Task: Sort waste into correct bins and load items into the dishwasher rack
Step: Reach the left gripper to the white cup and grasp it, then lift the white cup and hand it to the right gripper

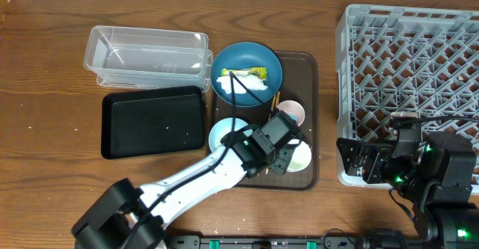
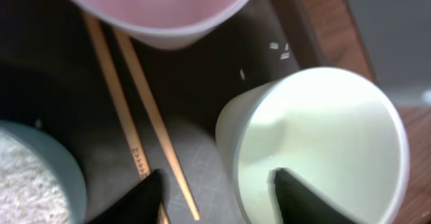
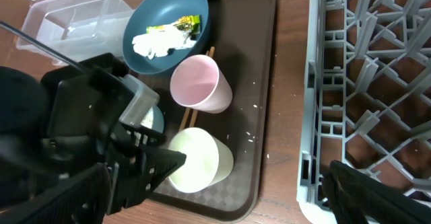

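Note:
The robot's left gripper has its fingers on both sides of the white cup's rim (image 1: pixel 301 156), so the robot should close them, raise the cup and hold out its base (image 3: pixel 225 165) to the right gripper.
My left gripper (image 1: pixel 288 158) is open over the brown serving tray and straddles the near wall of the white cup (image 2: pixel 323 143). One finger is inside the cup, the other outside by the wooden chopsticks (image 2: pixel 135 96). The pinkish cup (image 1: pixel 292 112) stands just beyond. The light-blue bowl (image 1: pixel 223 133) holds rice (image 2: pixel 27 183). The dark-blue dish (image 1: pixel 247 71) carries the green-and-yellow wrapper (image 1: pixel 245 73) and the white tissue (image 1: pixel 243 86). My right gripper (image 3: pixel 222 207) is open and empty, at the front left corner of the grey rack (image 1: pixel 412 77).
The clear tub (image 1: pixel 146 54) and the black tray (image 1: pixel 153 120) sit left of the brown serving tray (image 1: pixel 310 114). Loose rice grains (image 2: pixel 279 49) lie on that tray by the cups. My left arm crosses the table's front from the lower left.

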`<state>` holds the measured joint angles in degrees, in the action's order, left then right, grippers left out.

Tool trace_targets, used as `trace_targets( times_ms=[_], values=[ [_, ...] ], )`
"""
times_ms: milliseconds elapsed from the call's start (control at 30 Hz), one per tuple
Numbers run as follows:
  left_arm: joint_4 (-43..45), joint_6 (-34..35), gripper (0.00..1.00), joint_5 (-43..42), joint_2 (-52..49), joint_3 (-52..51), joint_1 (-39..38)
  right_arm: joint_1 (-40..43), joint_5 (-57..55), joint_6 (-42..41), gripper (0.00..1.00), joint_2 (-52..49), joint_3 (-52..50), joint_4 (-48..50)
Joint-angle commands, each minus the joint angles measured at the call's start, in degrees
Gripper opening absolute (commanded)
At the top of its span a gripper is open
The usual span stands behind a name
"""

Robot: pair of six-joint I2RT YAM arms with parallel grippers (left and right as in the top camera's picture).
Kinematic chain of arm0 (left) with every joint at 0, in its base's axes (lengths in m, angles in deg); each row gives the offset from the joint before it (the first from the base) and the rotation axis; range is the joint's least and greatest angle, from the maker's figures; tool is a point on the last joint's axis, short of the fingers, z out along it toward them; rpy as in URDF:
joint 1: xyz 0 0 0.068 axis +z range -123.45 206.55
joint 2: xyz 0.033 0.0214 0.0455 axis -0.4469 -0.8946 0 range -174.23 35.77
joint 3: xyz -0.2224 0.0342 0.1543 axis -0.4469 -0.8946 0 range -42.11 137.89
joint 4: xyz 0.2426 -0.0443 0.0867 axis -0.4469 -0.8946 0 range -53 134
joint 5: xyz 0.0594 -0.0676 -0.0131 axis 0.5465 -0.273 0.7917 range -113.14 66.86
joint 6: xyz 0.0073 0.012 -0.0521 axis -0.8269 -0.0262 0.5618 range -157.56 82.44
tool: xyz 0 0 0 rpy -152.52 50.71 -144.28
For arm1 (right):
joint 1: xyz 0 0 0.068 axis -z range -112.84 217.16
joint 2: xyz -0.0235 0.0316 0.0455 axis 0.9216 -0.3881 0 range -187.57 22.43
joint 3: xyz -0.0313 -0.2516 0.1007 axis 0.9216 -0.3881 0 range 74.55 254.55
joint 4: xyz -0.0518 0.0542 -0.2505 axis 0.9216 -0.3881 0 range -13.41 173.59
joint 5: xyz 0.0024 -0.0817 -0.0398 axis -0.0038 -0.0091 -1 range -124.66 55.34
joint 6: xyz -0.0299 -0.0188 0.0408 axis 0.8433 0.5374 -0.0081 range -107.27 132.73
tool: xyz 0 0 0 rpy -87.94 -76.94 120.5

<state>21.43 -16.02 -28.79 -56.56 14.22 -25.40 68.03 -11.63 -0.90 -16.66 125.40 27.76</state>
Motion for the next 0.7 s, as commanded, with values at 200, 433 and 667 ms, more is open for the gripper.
trace_targets(
  times_ms=[200,433,667],
  values=[
    [-2.29,0.24,0.06,0.24,7.06,2.49,1.03,-0.57,-0.52,-0.70,0.99,-0.35,0.68,-0.76],
    [-8.90,1.29,0.06,-4.24,22.47,2.56,8.94,-0.57,-0.24,-0.68,0.97,-0.33,0.68,-0.50],
    [-11.87,1.03,0.06,-24.20,35.10,2.56,27.56,-0.57,11.58,4.81,0.83,-0.50,0.68,0.50]
  ],
)
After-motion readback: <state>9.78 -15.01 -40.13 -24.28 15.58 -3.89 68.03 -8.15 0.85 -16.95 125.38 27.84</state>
